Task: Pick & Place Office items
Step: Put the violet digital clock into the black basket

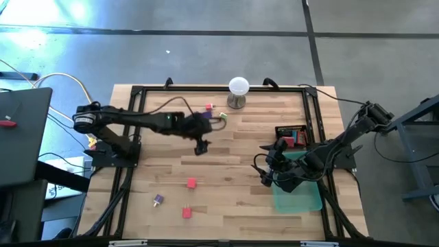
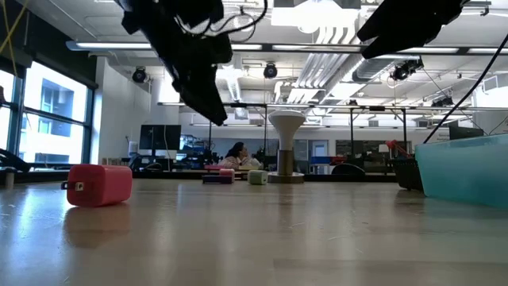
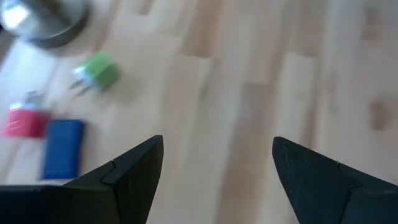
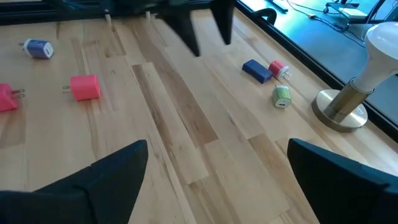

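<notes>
I should first reach the blue item with my open left gripper and pull it clear, because it lies tight beside the red one, away from that gripper.
Small office items lie flat on the wooden table. A green one, a red one and a blue one lie near the far edge. A pink one, a purple one and a red one lie toward the near edge. My left gripper hangs open above bare wood at mid-table, with nothing between its fingers. My right gripper stands open in the air beside the tray, holding nothing.
A translucent green tray lies at the near right under my right arm. Behind it stands a black box with red pieces in it. A white light bulb on a metal stand is at the far edge. Bare wood spans the middle.
</notes>
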